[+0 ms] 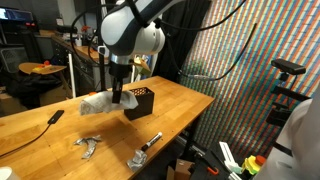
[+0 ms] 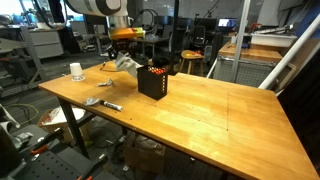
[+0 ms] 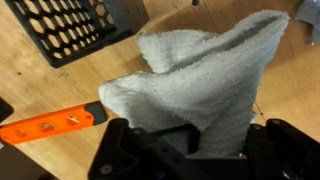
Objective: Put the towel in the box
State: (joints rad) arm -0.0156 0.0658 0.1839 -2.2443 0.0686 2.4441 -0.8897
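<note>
My gripper should lift the towel and centre it over the box's opening (image 1: 139, 92) before lowering, since the towel's lower end (image 1: 98, 106) hangs beside the black box, below its rim.
A grey-white towel (image 3: 200, 80) hangs from my gripper (image 3: 195, 140), which is shut on it. In an exterior view the towel (image 1: 100, 103) hangs above the wooden table, just beside the black perforated box (image 1: 140, 100), with the gripper (image 1: 118, 93) over it. In another exterior view the towel (image 2: 126, 63) is held behind the black box (image 2: 153, 80), below the gripper (image 2: 123, 52). In the wrist view the box (image 3: 70, 30) lies at the upper left, with the towel beside it, not inside.
The wooden table (image 1: 170, 125) carries a black marker (image 1: 151, 141), crumpled foil (image 1: 137, 158) and a black cable (image 1: 52, 118). A white cup (image 2: 76, 71) stands at the far edge. An orange strip (image 3: 45, 127) lies near the gripper.
</note>
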